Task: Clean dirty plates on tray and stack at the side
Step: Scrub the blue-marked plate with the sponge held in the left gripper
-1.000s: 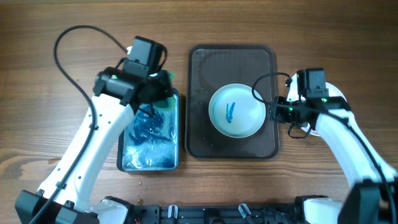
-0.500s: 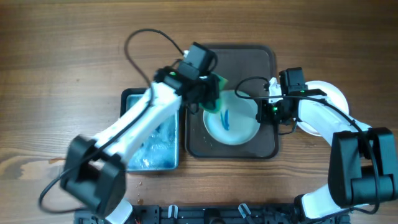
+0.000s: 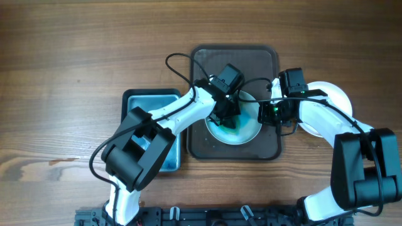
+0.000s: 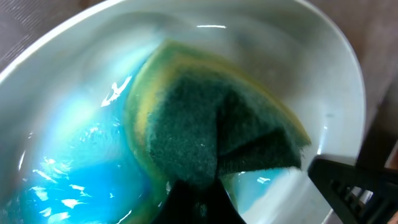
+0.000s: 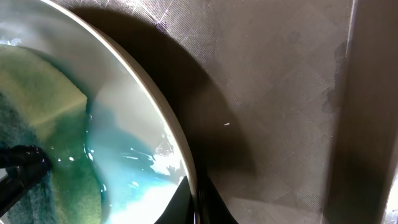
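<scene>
Blue liquid (image 3: 249, 113) still coats the plate between the sponge and my right gripper, so next my left gripper wipes the sponge back toward the plate's rim my right gripper holds (image 3: 259, 123).
One white plate (image 3: 244, 130) lies on the dark brown tray (image 3: 204, 69), wet with blue liquid. My left gripper (image 3: 227, 117) is shut on a green sponge (image 4: 217, 130) and presses it into the plate (image 4: 74, 74). My right gripper (image 3: 265, 113) is shut on the plate's right rim (image 5: 168, 124); the sponge (image 5: 37, 87) shows at the left of the right wrist view. More white plates (image 3: 333, 94) sit right of the tray, mostly hidden under my right arm.
A blue-lined basin (image 3: 141, 100) with blue water stands left of the tray, partly under my left arm. Black cables loop over the tray's upper part. Bare wooden table (image 3: 75, 56) lies all around.
My left gripper carried the sponge from the basin rightward over the tray and down into the plate. The blue smear has spread into a wet blue film. My right gripper closed onto the plate's rim.
</scene>
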Tool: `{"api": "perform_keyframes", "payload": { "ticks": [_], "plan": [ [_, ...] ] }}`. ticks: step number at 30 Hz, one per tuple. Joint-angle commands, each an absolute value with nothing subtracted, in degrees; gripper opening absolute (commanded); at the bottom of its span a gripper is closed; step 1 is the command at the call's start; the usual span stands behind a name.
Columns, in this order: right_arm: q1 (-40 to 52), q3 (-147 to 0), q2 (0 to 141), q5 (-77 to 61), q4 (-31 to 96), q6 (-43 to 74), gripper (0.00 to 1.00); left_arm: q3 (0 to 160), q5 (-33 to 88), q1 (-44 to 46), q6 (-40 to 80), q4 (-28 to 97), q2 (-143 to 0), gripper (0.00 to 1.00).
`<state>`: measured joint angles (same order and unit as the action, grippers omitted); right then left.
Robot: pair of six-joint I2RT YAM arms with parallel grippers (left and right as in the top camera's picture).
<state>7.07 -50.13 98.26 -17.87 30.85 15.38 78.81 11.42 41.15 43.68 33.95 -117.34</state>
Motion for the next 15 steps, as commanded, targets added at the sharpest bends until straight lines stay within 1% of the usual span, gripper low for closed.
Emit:
{"api": "perform_keyframes", "payload": {
  "ticks": [1,3,5,6,8,9,12,15],
  "plan": [
    [7.29,-49.98,99.92,-13.34,31.53,16.67,0.04,78.41,-2.11,41.43,46.19,40.4,-121.14,0.04],
    [7.29,-49.98,99.92,-13.34,31.68,16.67,0.04,79.02,-13.17,40.69,46.98,46.39,-120.62,0.04],
    [7.29,-49.98,99.92,-13.34,31.77,16.62,0.04,79.57,-20.51,40.21,46.7,49.89,-120.38,0.04],
    [7.29,-49.98,99.92,-13.32,31.77,16.6,0.04,79.7,-22.52,40.07,45.78,50.48,-120.22,0.04],
    [7.29,-49.98,99.92,-13.32,31.77,16.64,0.04,79.75,-22.0,40.01,42.0,49.25,-120.2,0.04],
    [7.29,-49.98,99.92,-13.34,31.75,16.64,0.04,79.75,-20.6,40.01,41.17,48.34,-120.22,0.04],
    [7.29,-49.98,99.92,-13.32,31.77,16.62,0.04,79.72,-9.91,40.01,40.49,43.68,-120.22,0.04],
    [7.29,-49.98,99.92,-13.34,31.79,16.62,0.04,79.72,6.79,40.14,40.51,36.88,-120.66,0.04]
  ]
}}
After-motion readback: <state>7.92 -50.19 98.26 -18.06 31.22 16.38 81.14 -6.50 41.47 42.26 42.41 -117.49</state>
